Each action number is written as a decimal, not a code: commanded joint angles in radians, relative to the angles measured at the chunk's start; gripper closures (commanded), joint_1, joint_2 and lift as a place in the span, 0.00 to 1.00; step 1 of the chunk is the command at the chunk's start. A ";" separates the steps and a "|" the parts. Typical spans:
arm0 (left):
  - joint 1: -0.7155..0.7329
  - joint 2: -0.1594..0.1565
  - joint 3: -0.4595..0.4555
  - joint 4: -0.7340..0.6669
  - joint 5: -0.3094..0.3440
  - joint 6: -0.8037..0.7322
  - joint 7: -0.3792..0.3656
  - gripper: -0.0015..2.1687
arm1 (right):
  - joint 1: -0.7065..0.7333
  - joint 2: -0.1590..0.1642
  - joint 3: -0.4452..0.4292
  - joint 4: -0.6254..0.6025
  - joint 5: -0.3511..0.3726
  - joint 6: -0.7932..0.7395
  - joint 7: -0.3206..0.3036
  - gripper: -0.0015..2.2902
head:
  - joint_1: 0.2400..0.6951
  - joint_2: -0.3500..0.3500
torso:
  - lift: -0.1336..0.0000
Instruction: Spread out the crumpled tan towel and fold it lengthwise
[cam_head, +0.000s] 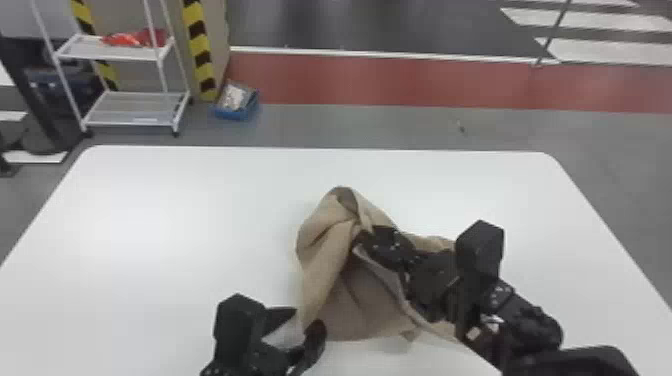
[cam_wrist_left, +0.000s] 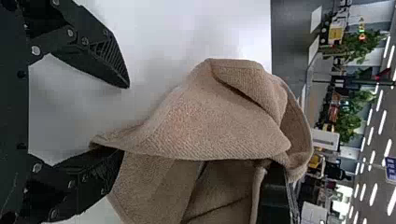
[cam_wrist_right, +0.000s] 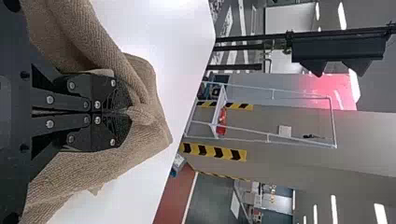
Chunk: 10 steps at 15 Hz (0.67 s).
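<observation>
The tan towel (cam_head: 362, 308) will open into a long, sagging strip when the robot lifts the towel's ends apart, because loose folds (cam_head: 328, 240) bunch up between the robot's grippers.
The crumpled tan towel (cam_head: 325, 245) lies bunched near the middle of the white table. My right gripper (cam_head: 361, 239) is over its upper middle, and in the right wrist view the right gripper (cam_wrist_right: 123, 112) is shut on a pinch of the towel (cam_wrist_right: 140, 116). At the towel's near left corner is my left gripper (cam_head: 306, 322). Seen from the left wrist, the left gripper (cam_wrist_left: 123, 119) stands open, with one finger against the towel (cam_wrist_left: 201, 116) and partly under its edge, the other apart from it above bare tabletop.
The white table (cam_head: 150, 225) extends around the towel on all sides. Beyond its far edge stand a white wheeled rack (cam_head: 135, 110) and a blue bin (cam_head: 237, 102) on the floor.
</observation>
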 joint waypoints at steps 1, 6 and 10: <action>-0.002 -0.007 0.004 -0.003 0.002 0.000 0.005 0.68 | 0.001 0.002 -0.002 -0.001 -0.006 0.000 0.000 0.62 | 1.00 0.39 | 0.07; 0.012 -0.007 0.005 -0.057 0.041 -0.043 -0.015 0.87 | 0.004 0.002 -0.014 -0.001 -0.017 0.003 -0.003 0.62 | 1.00 0.39 | 0.07; 0.021 -0.007 0.005 -0.101 0.035 -0.083 -0.025 0.99 | 0.006 0.002 -0.036 0.002 -0.027 0.000 -0.002 0.62 | 1.00 0.36 | 0.07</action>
